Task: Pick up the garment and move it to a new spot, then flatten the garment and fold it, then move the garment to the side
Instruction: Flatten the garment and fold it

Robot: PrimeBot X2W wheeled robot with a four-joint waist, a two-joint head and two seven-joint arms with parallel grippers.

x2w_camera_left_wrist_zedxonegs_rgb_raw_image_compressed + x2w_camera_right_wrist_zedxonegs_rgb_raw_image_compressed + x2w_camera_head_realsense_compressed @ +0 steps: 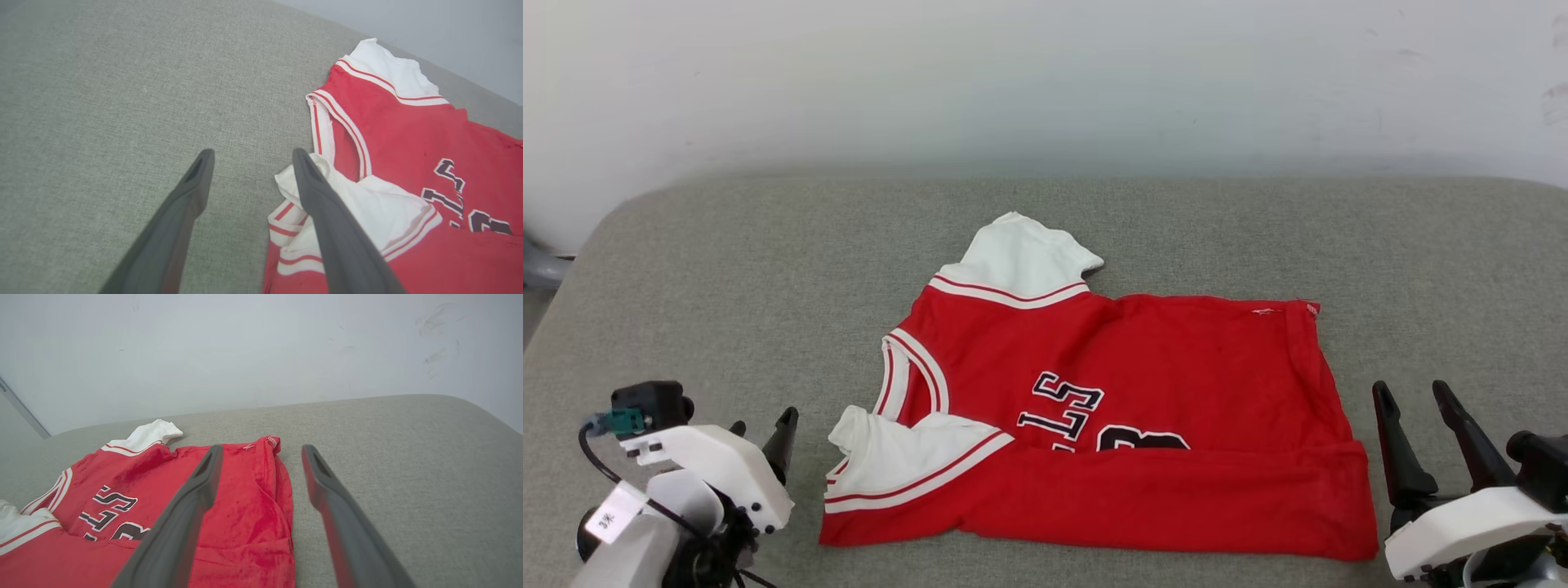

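Observation:
I expect the garment's far side (1150, 338) to fold over when I move the far sleeve across, because the striped band (1013, 296) connects that sleeve to the red body.
The garment (1168, 351) is a red jersey with white sleeves and black numerals, lying on the grey padded surface (768, 269) with its collar to the left. Its near edge is folded up over the lower half and hides part of the numerals. My left gripper (762, 420) stands open just left of the near sleeve, holding nothing. In the left wrist view the left gripper (253, 153) has one finger over the sleeve of the garment (388, 130). My right gripper (1409, 388) is open beside the hem. In the right wrist view the right gripper (262, 448) straddles the hem edge of the garment (102, 469).
A white wall (1045, 82) rises behind the padded surface. The surface rounds off at its far left corner (613, 220), where a grey object (539, 269) shows past the edge. Bare fabric lies to the left, to the right and behind the jersey.

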